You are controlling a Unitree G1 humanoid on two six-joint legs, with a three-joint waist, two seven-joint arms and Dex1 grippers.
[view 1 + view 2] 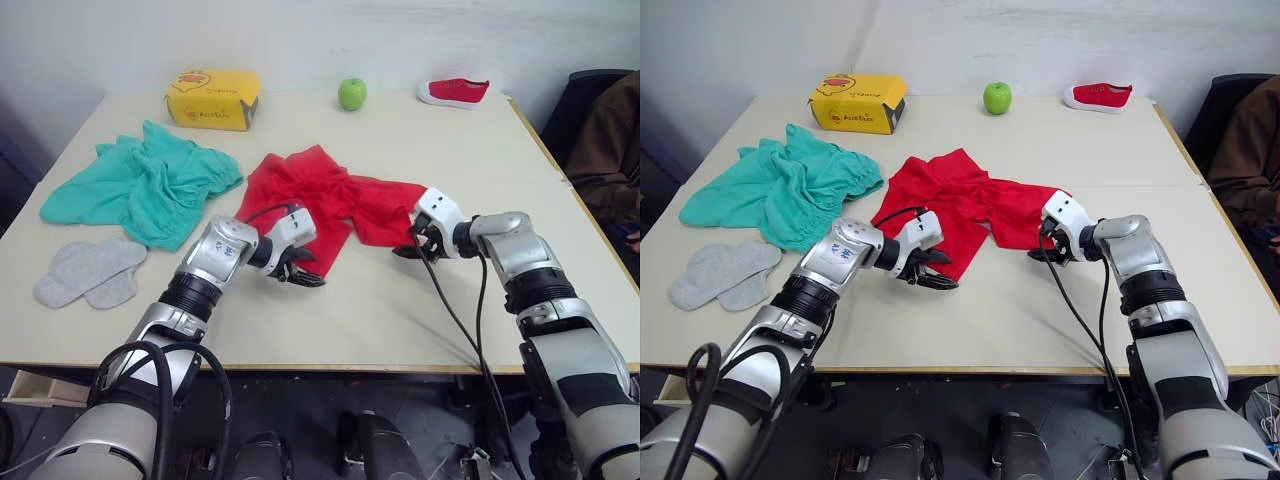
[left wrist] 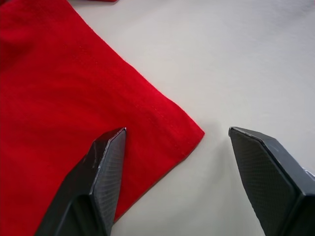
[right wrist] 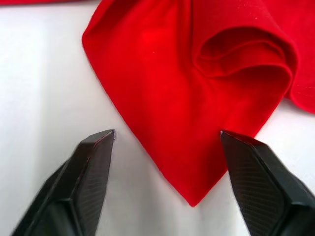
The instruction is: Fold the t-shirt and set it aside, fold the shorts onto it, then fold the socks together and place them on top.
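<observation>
I can see loose folds [image 1: 322,190] bunching up the red t-shirt's middle [image 1: 382,208], so it will open out into a wide, almost flat panel when I pull its corners apart.
The red t-shirt [image 1: 330,195] lies crumpled in the middle of the table. My left gripper [image 1: 300,275] is open at its near left corner [image 2: 189,135], one finger [image 2: 106,167] over the fabric and the other over bare table. My right gripper [image 1: 412,245] is open at the shirt's near right edge, its fingers straddling a folded point of cloth [image 3: 189,196]. The teal shorts [image 1: 150,185] lie bunched at the left. The two grey socks [image 1: 90,272] lie flat side by side near the left front edge.
A yellow box [image 1: 212,98], a green apple [image 1: 351,94] and a red shoe [image 1: 455,92] stand along the table's far side. A person in a brown sleeve [image 1: 610,150] sits beyond the right edge. Bare table [image 1: 400,320] stretches in front of the shirt.
</observation>
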